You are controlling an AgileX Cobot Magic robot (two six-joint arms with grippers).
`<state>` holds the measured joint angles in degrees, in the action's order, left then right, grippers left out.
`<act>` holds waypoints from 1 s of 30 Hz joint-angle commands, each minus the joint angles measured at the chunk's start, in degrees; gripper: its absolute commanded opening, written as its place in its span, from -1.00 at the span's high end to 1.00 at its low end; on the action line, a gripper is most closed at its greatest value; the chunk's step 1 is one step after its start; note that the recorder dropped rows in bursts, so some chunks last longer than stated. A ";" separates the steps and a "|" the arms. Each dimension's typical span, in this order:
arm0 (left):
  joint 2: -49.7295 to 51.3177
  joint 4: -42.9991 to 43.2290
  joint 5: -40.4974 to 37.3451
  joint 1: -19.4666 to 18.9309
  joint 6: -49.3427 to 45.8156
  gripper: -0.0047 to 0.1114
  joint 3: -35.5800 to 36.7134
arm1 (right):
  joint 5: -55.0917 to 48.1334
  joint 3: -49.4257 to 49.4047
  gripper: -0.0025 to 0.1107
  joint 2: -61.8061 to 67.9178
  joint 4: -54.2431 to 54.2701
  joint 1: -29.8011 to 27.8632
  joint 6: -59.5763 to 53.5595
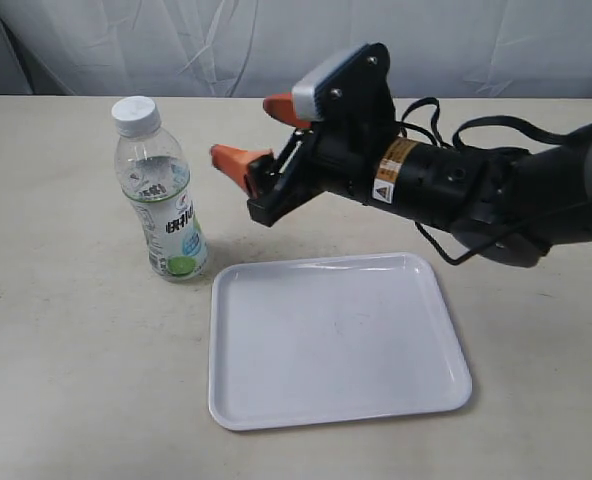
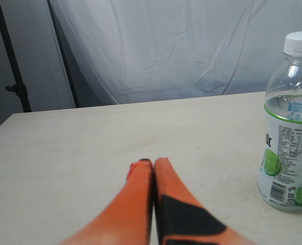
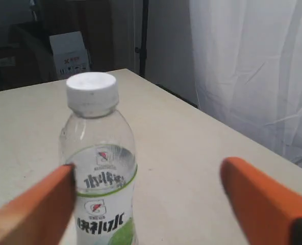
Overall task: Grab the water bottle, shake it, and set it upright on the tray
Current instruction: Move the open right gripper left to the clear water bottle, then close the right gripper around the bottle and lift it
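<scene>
My gripper will shake the water bottle point(image 1: 162, 200), which will stay closed and keep its drops inside because the white cap point(image 1: 136, 116) sits squarely over the bottle's neck.
The water bottle point(image 1: 161, 200) stands upright on the table, left of the tray point(image 1: 336, 340), white cap on top and the lime label low on its body. My right gripper point(image 1: 256, 135) hovers open just to the right of the bottle at about the height of its top, orange fingers pointing at it without touching. In the right wrist view the bottle point(image 3: 100, 168) sits close to one finger of the wide-open right gripper point(image 3: 148, 171). The left gripper point(image 2: 151, 166) is shut on nothing, held well above the table, with the bottle point(image 2: 291, 127) off to one side. The left arm is out of the exterior view.
The white tray lies flat with nothing on it, near the front of the beige table point(image 1: 56, 330). A white curtain point(image 1: 226, 40) hangs behind the table's far edge. The right arm's black body point(image 1: 456, 185) stretches over the table behind the tray.
</scene>
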<state>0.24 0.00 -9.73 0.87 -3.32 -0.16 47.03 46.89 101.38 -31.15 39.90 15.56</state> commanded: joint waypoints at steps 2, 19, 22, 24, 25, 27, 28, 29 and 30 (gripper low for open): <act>-0.24 0.00 0.58 0.40 0.15 0.89 0.16 | -9.52 6.39 -0.88 1.19 1.66 2.79 -0.48; -0.24 0.00 0.79 0.40 0.15 0.89 0.16 | -8.77 18.45 -0.88 14.34 5.70 10.56 1.74; -0.24 0.00 0.79 0.40 0.15 0.89 0.16 | -7.77 19.94 -0.88 17.00 5.68 10.56 2.65; -0.24 0.00 0.79 0.40 0.15 0.89 0.16 | -7.77 20.97 -0.88 18.67 5.68 10.56 2.65; -0.24 0.00 0.79 0.40 0.15 0.89 0.16 | -7.77 21.48 -0.88 19.47 5.68 10.56 2.65; -0.24 0.00 0.79 0.40 0.15 0.89 0.16 | -7.77 22.26 -0.88 20.67 5.68 10.56 2.65; -0.24 0.00 0.79 0.40 0.15 0.89 0.16 | -7.77 22.59 -0.88 21.16 5.68 10.56 2.65; -0.24 0.00 0.79 0.40 0.15 0.89 0.16 | -7.77 23.08 -0.88 21.82 5.68 10.78 2.65; -0.24 0.00 0.79 0.40 0.15 0.89 0.16 | -7.90 23.52 -0.88 22.24 5.68 10.90 2.65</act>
<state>0.24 0.00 -9.73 0.87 -3.32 -0.16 38.57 69.16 122.55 -25.80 50.54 17.97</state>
